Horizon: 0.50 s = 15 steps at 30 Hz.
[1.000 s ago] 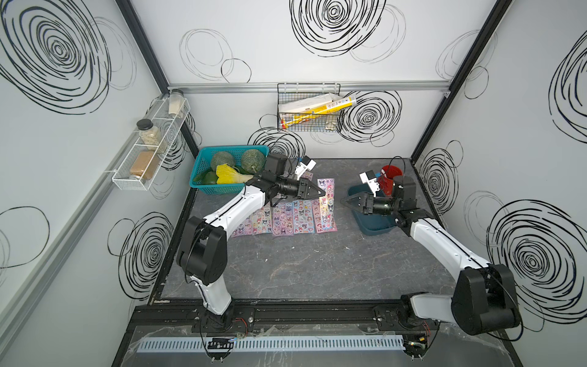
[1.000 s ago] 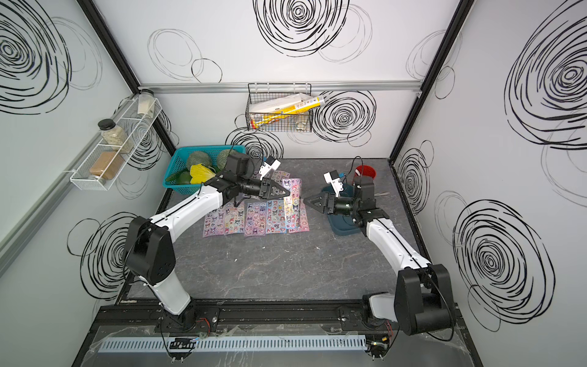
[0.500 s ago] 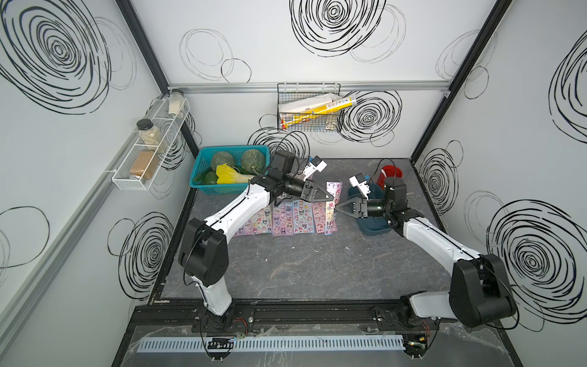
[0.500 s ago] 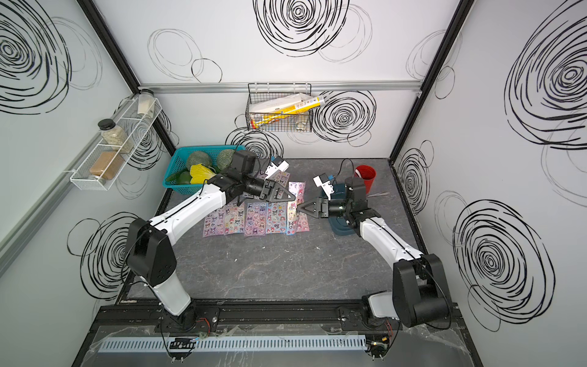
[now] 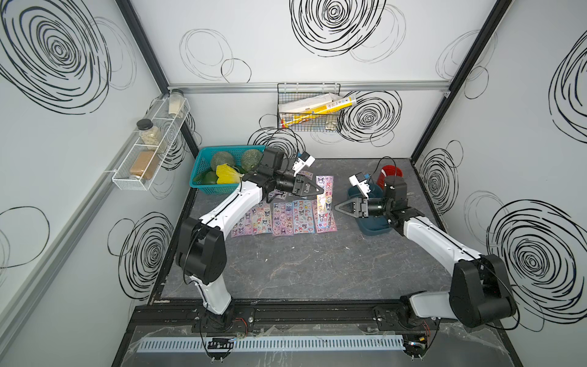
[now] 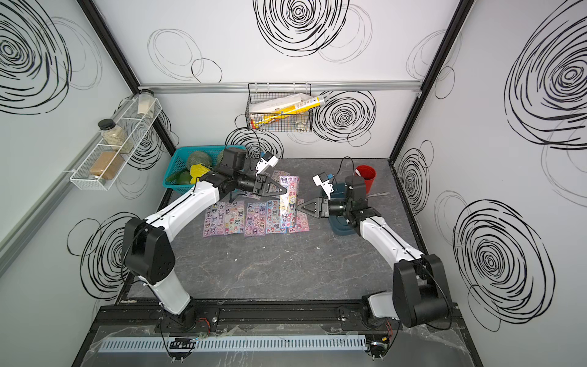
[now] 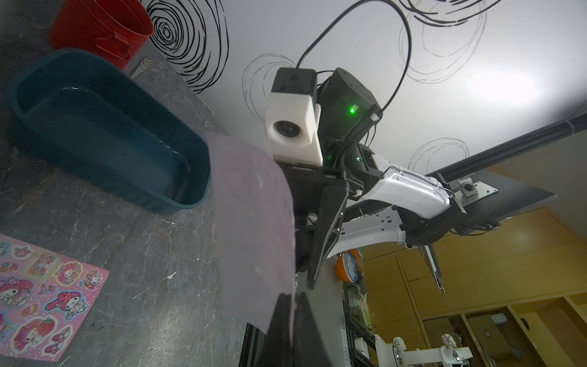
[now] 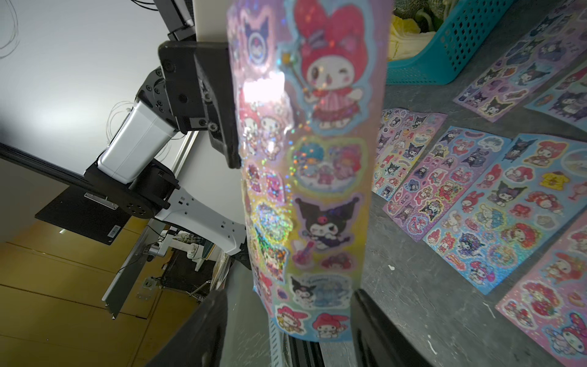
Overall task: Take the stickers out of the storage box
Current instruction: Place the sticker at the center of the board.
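The sheet from above the back stickers [image 5: 279,195] is in my left gripper, so my right gripper should take the sheet's free edge [image 5: 330,205] and lay it beside them.
My left gripper [image 5: 320,190] [image 6: 285,191] [image 7: 293,298] is shut on one edge of a pink sticker sheet [image 5: 323,206] [image 7: 254,222] [image 8: 311,159], which hangs above the table. My right gripper [image 5: 337,208] [image 6: 300,208] [image 8: 290,295] faces it, open, its jaws on either side of the sheet's lower end with a gap on each side. Several other stickers [image 5: 286,216] [image 6: 254,219] [image 8: 476,206] lie flat in a row on the table. The dark teal storage box [image 5: 374,227] [image 6: 341,230] [image 7: 95,127] sits under the right arm and looks empty in the left wrist view.
A bright blue lattice basket [image 5: 228,147] of vegetables stands at the back left. A red cup [image 5: 392,173] [image 7: 95,25] stands behind the box. A wire basket [image 5: 309,111] hangs on the back wall and a white shelf [image 5: 149,149] on the left wall.
My left gripper has carried the sheet a little to the right, then back to the left. My right gripper has moved only a little left, to the sheet's lower end.
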Each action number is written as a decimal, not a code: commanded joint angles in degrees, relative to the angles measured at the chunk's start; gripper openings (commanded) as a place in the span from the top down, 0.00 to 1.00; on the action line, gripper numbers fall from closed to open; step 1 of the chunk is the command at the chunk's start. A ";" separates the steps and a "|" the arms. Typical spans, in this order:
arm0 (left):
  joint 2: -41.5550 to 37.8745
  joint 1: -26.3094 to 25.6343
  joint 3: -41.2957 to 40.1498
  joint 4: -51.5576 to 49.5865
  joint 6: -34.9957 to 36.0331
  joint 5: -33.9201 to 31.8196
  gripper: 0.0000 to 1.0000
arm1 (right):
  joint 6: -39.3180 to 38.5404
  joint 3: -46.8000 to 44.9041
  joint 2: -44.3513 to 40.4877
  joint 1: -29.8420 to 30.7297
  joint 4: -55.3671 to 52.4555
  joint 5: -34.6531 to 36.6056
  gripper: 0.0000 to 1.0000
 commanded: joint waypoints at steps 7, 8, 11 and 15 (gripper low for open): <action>-0.57 -0.66 0.16 2.36 -0.91 1.68 1.00 | 6.29 0.60 2.35 0.04 10.23 -1.60 0.15; -0.59 -0.80 0.23 2.17 -0.82 1.79 1.00 | 7.25 0.72 2.44 0.06 11.54 -1.66 0.15; -0.43 -0.95 -0.26 1.98 -0.77 1.85 1.00 | 7.63 1.94 2.55 0.09 12.09 -2.10 0.14; -0.36 -1.75 -0.33 3.07 -1.58 1.97 1.00 | 7.55 3.06 3.18 0.66 12.71 -3.15 0.12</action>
